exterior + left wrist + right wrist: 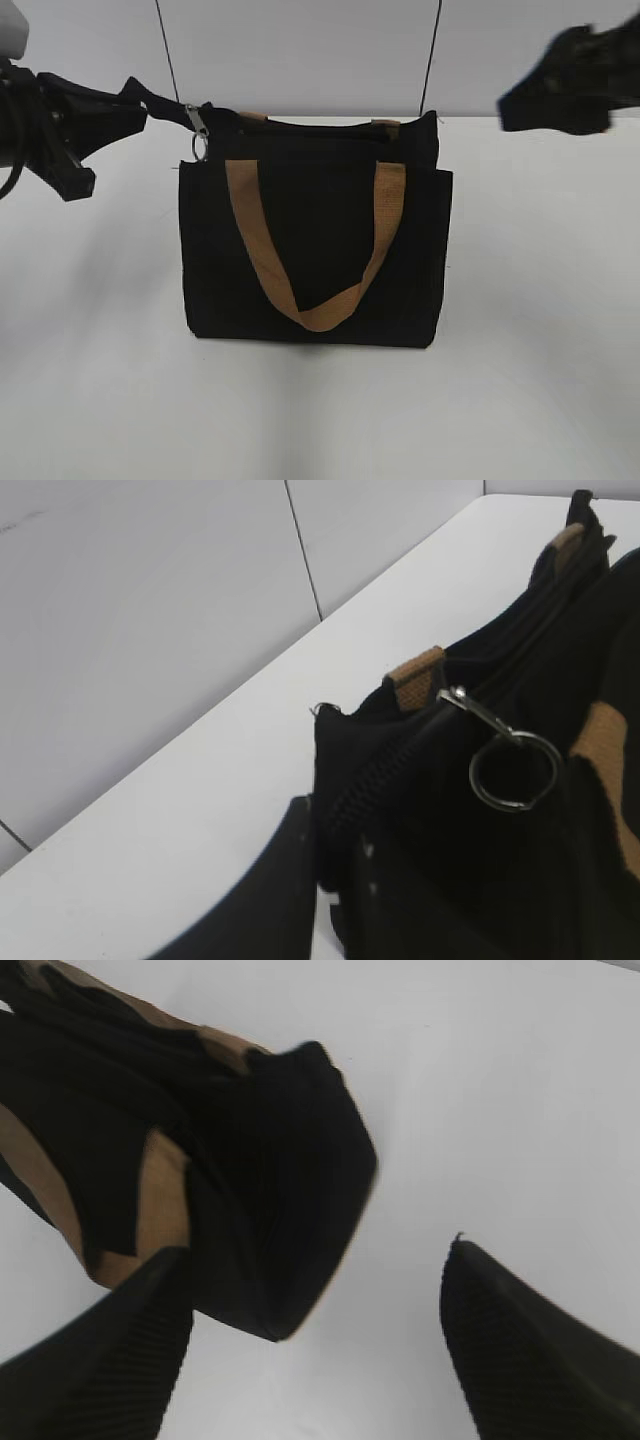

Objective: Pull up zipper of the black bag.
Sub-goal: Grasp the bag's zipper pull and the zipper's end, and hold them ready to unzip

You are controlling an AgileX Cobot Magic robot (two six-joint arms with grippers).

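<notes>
The pull tab [199, 133] will slide along the zipper to the bag handle's far end when I pull, because the black fabric tail [163, 105] is held tight.
The black bag [320, 250] stands upright on the white table, its tan handle [310, 310] hanging down the front. The zipper [400, 760] runs along its top edge. Its silver pull tab with a ring [197, 128] hangs at the bag's top left corner and also shows in the left wrist view [510, 765]. My left gripper [135, 102] is shut on the black fabric tail at that corner, seen pinched in the left wrist view [330, 865]. My right gripper [515, 103] is open and empty, in the air right of the bag. In the right wrist view [318, 1252] the bag's end [290, 1200] lies ahead of its left finger.
The white table [540, 330] spreads out around the bag. A pale wall with two dark vertical lines [168, 50] stands behind. The table's far edge runs just behind the bag.
</notes>
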